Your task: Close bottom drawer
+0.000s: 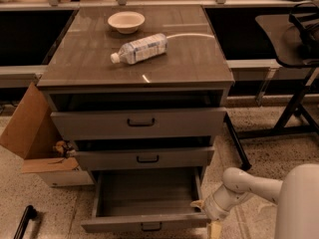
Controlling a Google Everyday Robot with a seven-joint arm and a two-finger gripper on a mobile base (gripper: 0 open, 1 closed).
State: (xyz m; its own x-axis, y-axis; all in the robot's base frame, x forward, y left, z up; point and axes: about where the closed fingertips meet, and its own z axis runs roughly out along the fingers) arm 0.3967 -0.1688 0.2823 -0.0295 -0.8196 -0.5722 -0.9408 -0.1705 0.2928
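The bottom drawer (149,224) will slide in square when the robot's gripper pushes its front corner, because the straight sides (197,191) go evenly back under the medium drawer.
The bottom drawer (144,223) of the grey-brown cabinet stands pulled far out, its plain box empty, with a small black bar handle (151,227) on its slim front panel. My gripper (208,218) is at the drawer's front right corner, on the end of my white arm that reaches in from the lower right. It lies against the right end of the front panel. The two drawers above, the tall-fronted one (139,122) and the medium one (144,158), each stand slightly out.
A plastic bottle (139,49) lies on its side and a white bowl (126,21) stands on the cabinet top (189,59). An open cardboard box (35,138) is at the cabinet's left. Dark chair legs (294,108) stand at the right. A black object (22,222) lies on the floor lower left.
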